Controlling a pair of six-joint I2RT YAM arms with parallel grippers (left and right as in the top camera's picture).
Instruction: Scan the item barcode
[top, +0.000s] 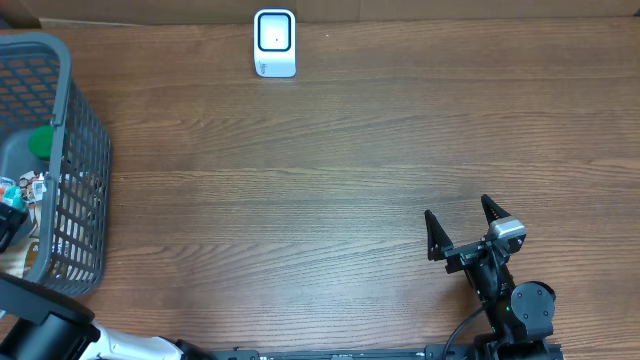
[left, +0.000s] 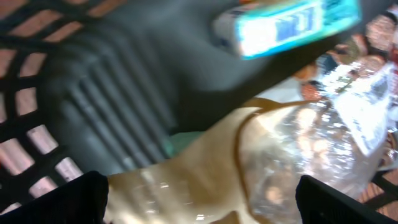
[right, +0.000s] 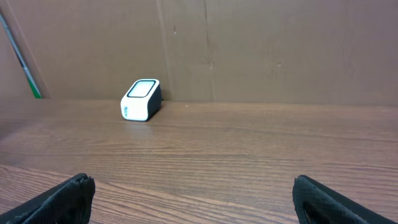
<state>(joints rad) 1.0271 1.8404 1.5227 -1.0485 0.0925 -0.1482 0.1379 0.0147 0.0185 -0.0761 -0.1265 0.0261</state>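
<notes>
I should continue to lower, because the packet's tan end (left: 193, 168) is between my left gripper's open fingers and clear of the blue-and-white box. I should go on until the fingers close on that end (left: 186, 177).
The white barcode scanner (top: 274, 43) stands at the table's far edge, and the right wrist view also shows the scanner (right: 141, 99) by the cardboard wall. Packaged items lie in the grey mesh basket (top: 60, 190) at the left. My left gripper (left: 199, 199) is down inside the basket, open. Its fingers (left: 68, 202) stand wide apart over a tan and clear plastic packet (left: 249, 162). A blue-and-white box (left: 289, 25) lies just beyond, blurred. My right gripper (top: 457, 210) hangs open and empty over the table at the front right.
A green round item (top: 40, 140) sits in the basket's far part. The basket's dark mesh wall (left: 37, 37) rises close on the left of the left gripper. A cardboard wall (right: 249, 50) backs the table.
</notes>
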